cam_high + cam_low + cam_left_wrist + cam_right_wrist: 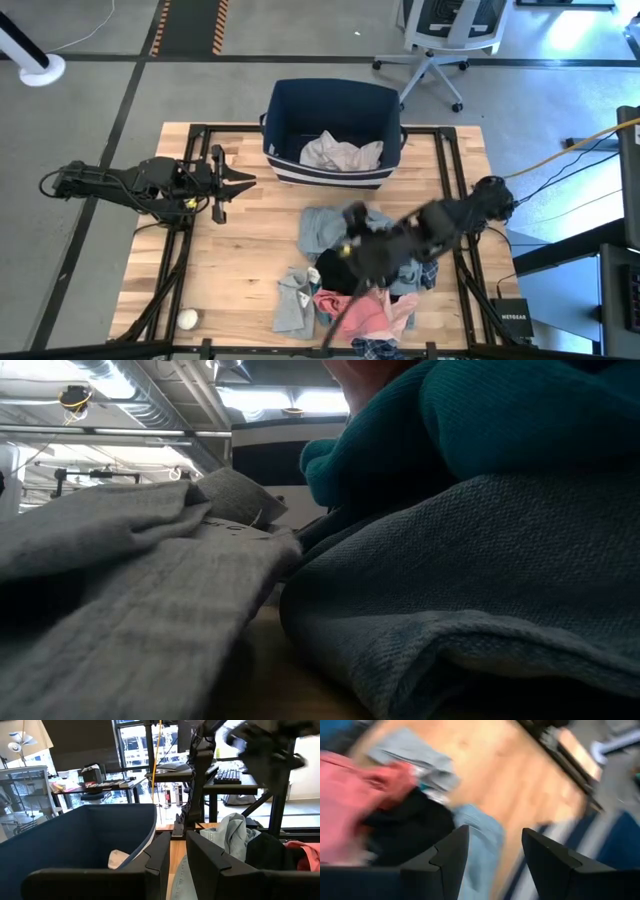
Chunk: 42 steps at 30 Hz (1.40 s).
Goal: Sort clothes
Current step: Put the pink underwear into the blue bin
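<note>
A paler edge [403, 308] shows beside the pink garment [358, 316], so the garment should come away from a separate paler piece hidden under it when I lift the garment.
The clothes lie in a pile on the near middle of the table: a grey-blue denim piece [322, 228], black [345, 270], pink [368, 312], light grey [294, 300], teal [408, 276] and plaid [375, 348]. A white garment [340, 152] lies inside the navy bin [285, 110]. My right gripper [350, 232] hangs over the pile, open and empty; in its wrist view [495, 837] the denim piece [477, 840] shows between the fingers, farther off. My left gripper [240, 181] waits left of the bin, its fingers [177, 852] a narrow gap apart and empty.
The bin stands at the table's far middle. A small white ball [187, 318] lies at the near left. Bare wood lies between the left gripper and the pile. In the low view, grey cloth [130, 590] and teal cloth [480, 430] fill the picture.
</note>
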Each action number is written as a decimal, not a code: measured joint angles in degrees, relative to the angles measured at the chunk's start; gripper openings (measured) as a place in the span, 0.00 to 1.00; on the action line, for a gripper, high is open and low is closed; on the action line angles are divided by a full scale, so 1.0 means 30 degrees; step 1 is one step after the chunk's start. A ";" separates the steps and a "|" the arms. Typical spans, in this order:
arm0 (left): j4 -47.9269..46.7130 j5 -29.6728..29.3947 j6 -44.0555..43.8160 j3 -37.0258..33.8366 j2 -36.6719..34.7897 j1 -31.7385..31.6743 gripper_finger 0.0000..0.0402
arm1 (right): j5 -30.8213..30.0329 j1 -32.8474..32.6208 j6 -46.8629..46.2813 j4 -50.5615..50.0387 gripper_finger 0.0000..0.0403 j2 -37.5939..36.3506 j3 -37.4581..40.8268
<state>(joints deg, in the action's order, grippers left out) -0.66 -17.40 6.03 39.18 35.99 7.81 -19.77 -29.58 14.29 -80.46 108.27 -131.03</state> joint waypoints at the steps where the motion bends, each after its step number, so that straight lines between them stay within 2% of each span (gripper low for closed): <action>1: 0.0017 -0.0003 -0.0007 0.0000 0.0000 0.0000 0.15 | 0.0323 -0.0338 -0.0181 0.0280 0.50 0.0168 0.0200; 9: 0.0034 0.0000 -0.0011 0.0000 0.0000 0.0000 0.15 | 0.3694 -0.1720 -0.1298 0.2925 0.50 0.1349 0.1662; 14: 0.0019 0.0003 -0.0009 0.0000 0.0007 0.0007 0.15 | 0.5096 -0.2035 -0.1430 0.4352 0.50 0.2209 0.2373; 20: -0.0032 0.0003 -0.0016 0.0000 0.0007 0.0000 0.15 | 0.6719 -0.2043 -0.2347 0.4278 0.50 0.3301 0.2500; 27: -0.0061 0.0003 -0.0016 0.0000 0.0007 0.0003 0.15 | 0.6953 -0.2028 -0.2709 0.3114 0.50 0.3697 0.2500; 32: -0.0062 0.0003 -0.0016 0.0000 0.0007 0.0000 0.15 | 0.6364 -0.2028 -0.2902 0.2292 0.49 0.3695 0.2502; 36: -0.0061 0.0003 -0.0016 0.0000 0.0007 0.0002 0.15 | 0.6295 -0.2006 -0.2954 0.2107 0.39 0.3874 0.2500; 42: -0.0061 0.0002 -0.0016 0.0000 0.0007 0.0000 0.15 | 0.6180 -0.2014 -0.3171 0.1959 0.13 0.3892 0.2500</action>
<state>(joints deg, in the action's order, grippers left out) -0.84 -17.39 5.98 39.18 36.01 7.81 -1.23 -35.62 4.78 -74.59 119.94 -123.52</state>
